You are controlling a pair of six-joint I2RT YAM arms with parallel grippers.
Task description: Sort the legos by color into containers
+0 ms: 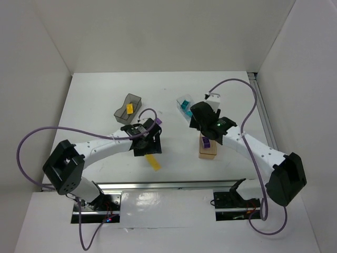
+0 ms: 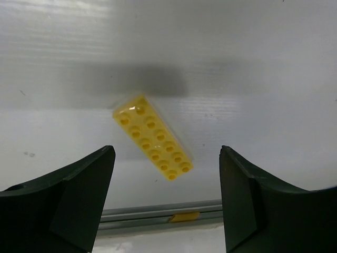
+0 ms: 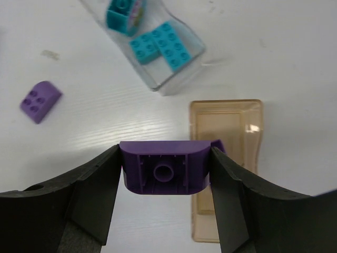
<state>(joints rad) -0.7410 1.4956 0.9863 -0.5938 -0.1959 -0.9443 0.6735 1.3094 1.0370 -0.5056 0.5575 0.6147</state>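
Observation:
My left gripper has the yellow lego plate (image 2: 152, 138) lying at a slant between its fingers, so it should turn to line up with the plate and close on its long sides (image 2: 168, 129).
A long yellow lego plate (image 1: 153, 162) lies flat near the table's front edge, and in the left wrist view (image 2: 153, 137) it sits between and just beyond my fingers. My left gripper (image 1: 146, 146) (image 2: 166, 195) is open and empty above it. My right gripper (image 1: 202, 132) (image 3: 164, 174) is shut on a purple curved lego (image 3: 164, 167), held above the table at the left edge of the tan-orange bin (image 1: 207, 152) (image 3: 226, 121). Another purple piece (image 3: 218, 146) shows in that bin. A loose purple lego (image 1: 157, 122) (image 3: 40, 100) lies on the table.
The smoky grey bin (image 1: 122, 115) at the back left holds a yellow lego (image 1: 128, 108). The clear bin (image 1: 181, 100) (image 3: 174, 79) holds teal legos (image 3: 160, 48). A metal rail (image 2: 158, 213) runs along the front edge. White walls enclose the table.

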